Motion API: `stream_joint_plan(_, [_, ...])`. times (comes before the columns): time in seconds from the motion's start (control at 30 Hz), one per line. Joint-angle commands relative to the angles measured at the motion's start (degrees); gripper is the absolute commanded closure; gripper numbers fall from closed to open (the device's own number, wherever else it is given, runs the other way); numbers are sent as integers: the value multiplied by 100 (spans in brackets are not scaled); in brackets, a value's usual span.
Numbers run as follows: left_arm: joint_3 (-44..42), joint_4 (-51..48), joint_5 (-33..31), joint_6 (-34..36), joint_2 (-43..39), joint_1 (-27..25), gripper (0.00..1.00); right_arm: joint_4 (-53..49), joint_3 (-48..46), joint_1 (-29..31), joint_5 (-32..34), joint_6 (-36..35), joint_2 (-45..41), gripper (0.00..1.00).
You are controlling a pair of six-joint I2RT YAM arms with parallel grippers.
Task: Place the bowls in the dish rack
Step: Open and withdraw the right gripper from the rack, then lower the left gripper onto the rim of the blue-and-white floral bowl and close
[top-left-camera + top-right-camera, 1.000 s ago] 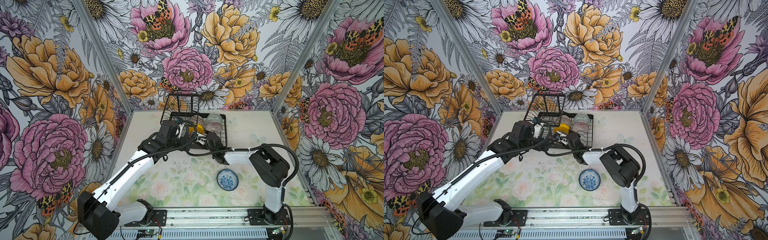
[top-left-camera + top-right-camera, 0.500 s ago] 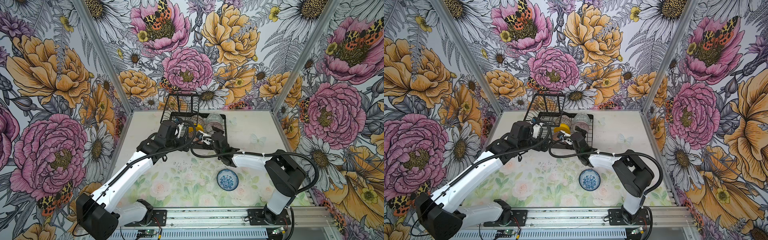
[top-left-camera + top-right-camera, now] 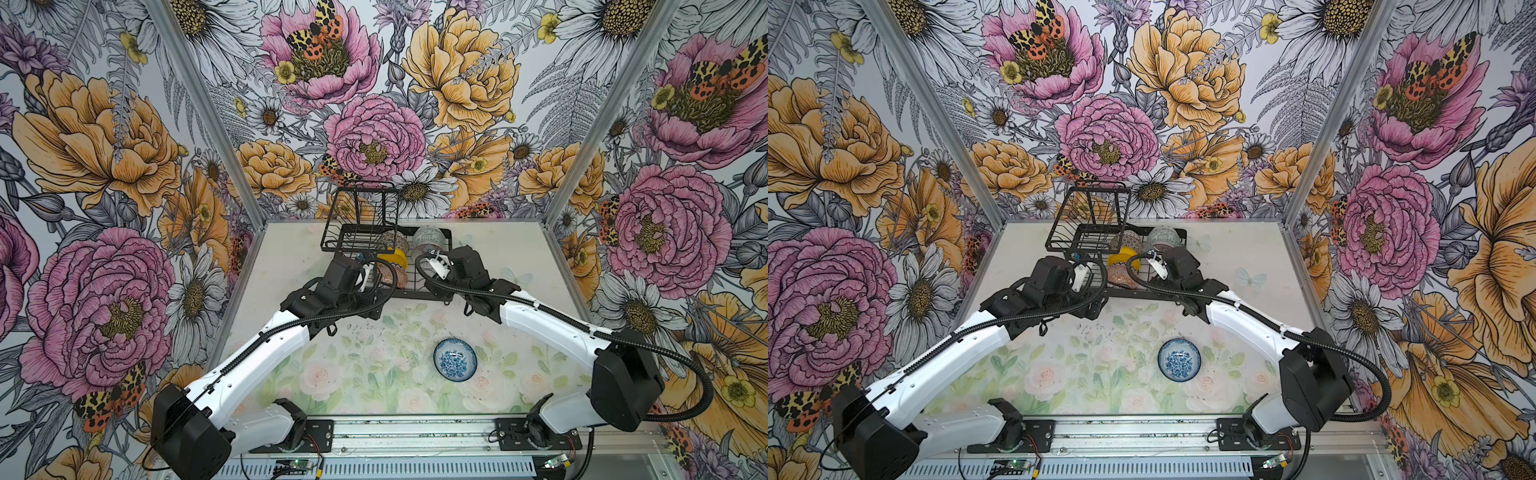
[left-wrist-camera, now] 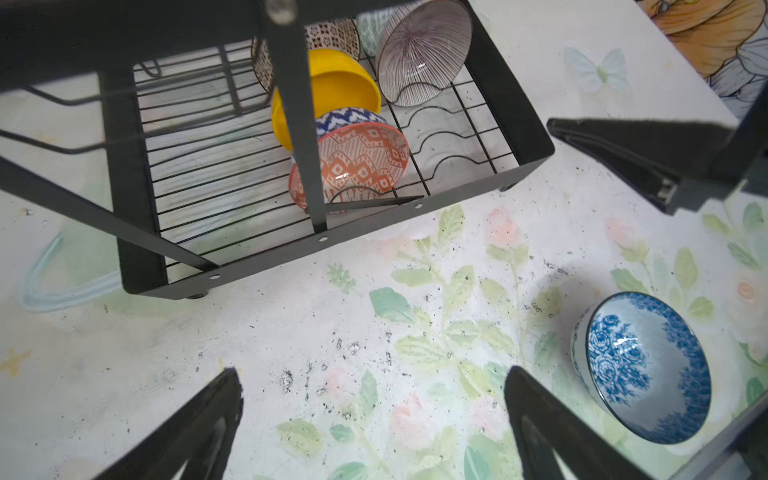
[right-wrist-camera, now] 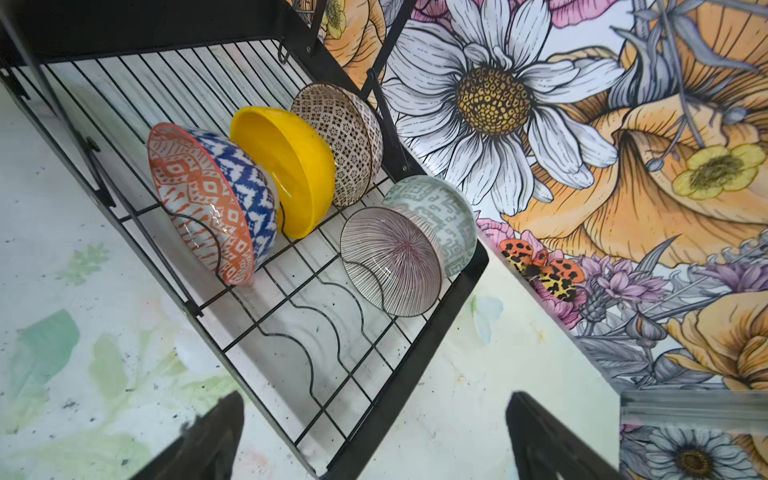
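Observation:
Next, my right gripper pulls back beside the rack while my left gripper gets the blue-white floral bowl (image 3: 455, 360), because my right gripper is empty and that bowl is the only one still on the table.
The black wire dish rack (image 3: 411, 294) (image 3: 1142, 294) stands at the back of the table. Five bowls stand on edge in it: orange-white (image 5: 199, 199), yellow (image 5: 286, 162), black-white patterned (image 5: 345, 137), pale green (image 5: 440, 212) and pink radial-lined (image 5: 390, 262). The blue-white floral bowl (image 3: 455, 359) (image 3: 1179, 359) (image 4: 644, 370) sits upright on the table, in front of the rack. My left gripper (image 4: 372, 382) hangs open and empty over bare table before the rack's front wall (image 4: 266, 266). My right gripper (image 5: 374, 403) is open and empty above the rack's front right corner (image 5: 391, 400).
The rack's raised upper basket (image 3: 361, 216) stands over its left half. Flowered walls close in the table on three sides. The right gripper's fingers (image 4: 623, 162) show in the left wrist view, beside the rack's right end.
My right arm has swung its elbow out to the right, and its gripper has shifted right along the rack's front. The left arm has barely moved.

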Motion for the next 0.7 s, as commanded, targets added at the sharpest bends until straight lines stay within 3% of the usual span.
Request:
stream_joint_plan(0.0, [-137, 95, -180, -135, 110, -265, 1, -1056, 497, -310, -688, 945, -62, 1])
stream_joint_plan(0.13, [-316, 523, 133, -356, 366, -595, 1, -1607, 1021, -749, -1289, 1397, 136, 0])
stream_joint_plan(0.3, [-771, 1624, 1105, -877, 925, -788, 1, -1969, 1396, -885, -1317, 1594, 366, 1])
stream_joint_plan(0.67, [-126, 1813, 1433, -990, 2214, -1666, 7, -2120, 1437, -925, -1122, 1647, 540, 1])
